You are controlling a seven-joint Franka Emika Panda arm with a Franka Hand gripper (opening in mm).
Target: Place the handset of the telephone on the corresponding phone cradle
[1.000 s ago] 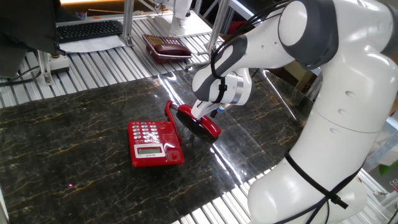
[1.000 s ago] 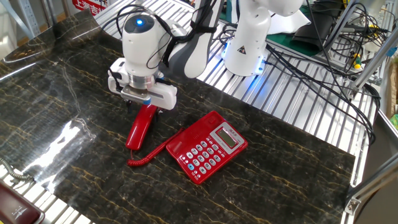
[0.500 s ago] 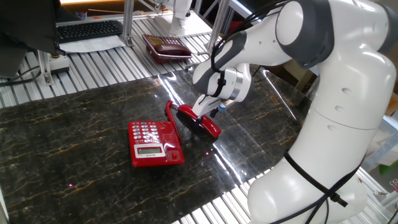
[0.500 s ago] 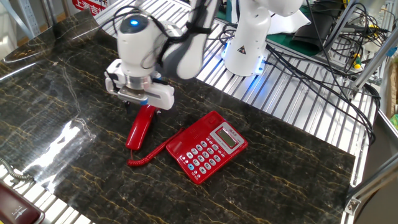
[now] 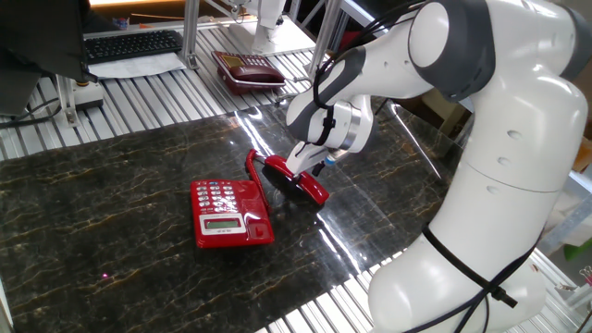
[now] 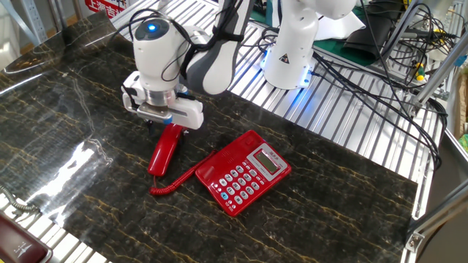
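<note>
My gripper will carry the handset to the phone cradle, and the red telephone (image 5: 228, 214) should stay still, because the red cord (image 5: 252, 166) bends loosely between it and the handset.
The bright red handset (image 5: 298, 183) lies flat on the dark marble table, just right of the red telephone (image 5: 229, 214), with its red cord (image 6: 174, 183) curling to the base. The phone cradle (image 6: 224, 154) is the bare strip along the base's side nearest the handset, and it is empty. My gripper (image 5: 311, 166) is low over the handset's far end (image 6: 172, 131), pointing down. Its fingers stand apart on either side of that end, and one dark fingertip (image 6: 151, 121) shows clear of the plastic. The handset rests on the table.
A darker maroon phone (image 5: 248, 70) sits on the slatted metal bench behind the table, next to a keyboard (image 5: 130, 43). The maroon phone also shows in the other fixed view (image 6: 16, 245). The robot's base (image 6: 292, 51) and cables stand at the table's far side.
</note>
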